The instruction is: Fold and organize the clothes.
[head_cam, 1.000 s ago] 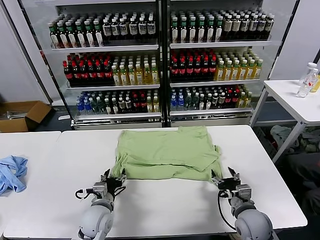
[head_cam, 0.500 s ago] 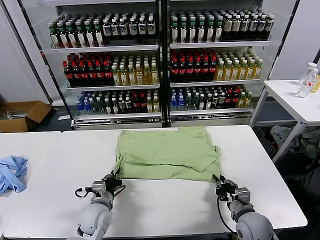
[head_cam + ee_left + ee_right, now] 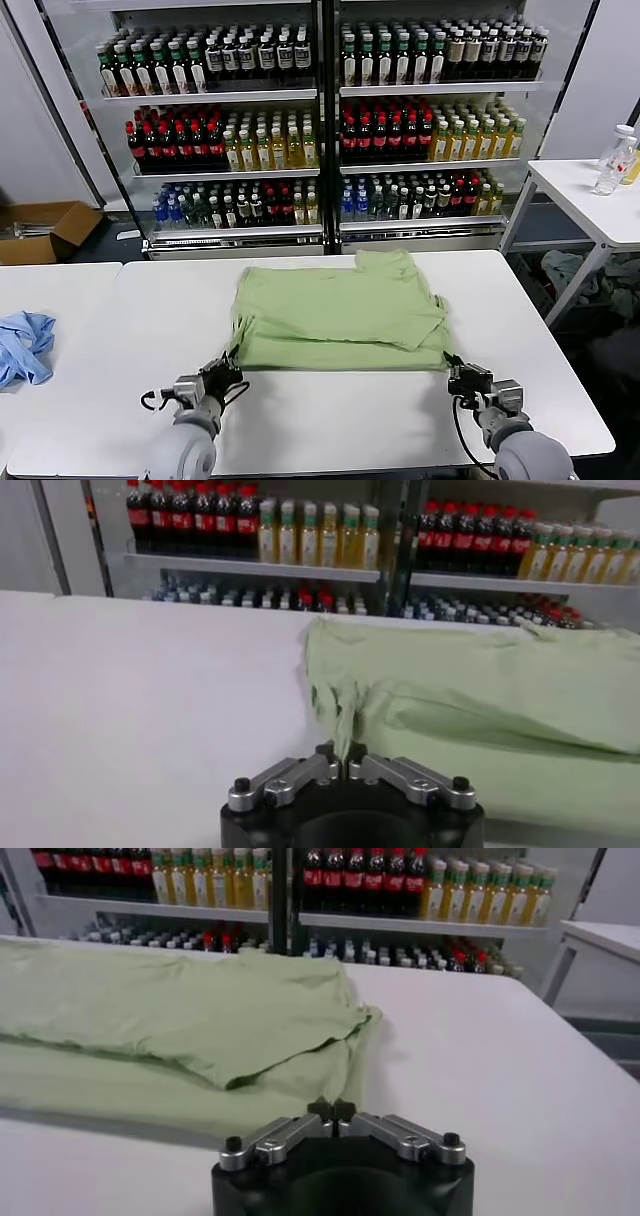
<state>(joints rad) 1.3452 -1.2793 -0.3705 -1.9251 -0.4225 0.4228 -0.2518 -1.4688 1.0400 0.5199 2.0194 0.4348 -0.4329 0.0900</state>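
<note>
A flap point(image 3: 386, 262) sticks out past the light green shirt's far edge. My right gripper should therefore leave the shirt's near corner, grab that flap point(image 3: 404, 256) and fold it toward me.
The light green shirt point(image 3: 335, 305) lies folded in layers on the white table point(image 3: 330, 415), its collar and chest print hidden. My left gripper point(image 3: 228, 369) is at the shirt's near left corner, and in the left wrist view it point(image 3: 345, 763) is shut on a pinch of the shirt point(image 3: 480, 695). My right gripper point(image 3: 456, 371) is at the near right corner, and in the right wrist view it point(image 3: 332, 1111) is shut where the edge of the shirt point(image 3: 150, 1018) runs into it. Both grippers sit low on the table.
A light blue cloth point(image 3: 22, 345) lies at the left table's edge. Drink shelves point(image 3: 320, 120) stand behind the table. A cardboard box point(image 3: 40, 230) is on the floor at the left. A side table point(image 3: 590, 200) with a bottle point(image 3: 612, 160) stands at the right.
Both grippers have drawn back toward me with the shirt's near corners. The shirt's near edge has slid closer and pulled straighter.
</note>
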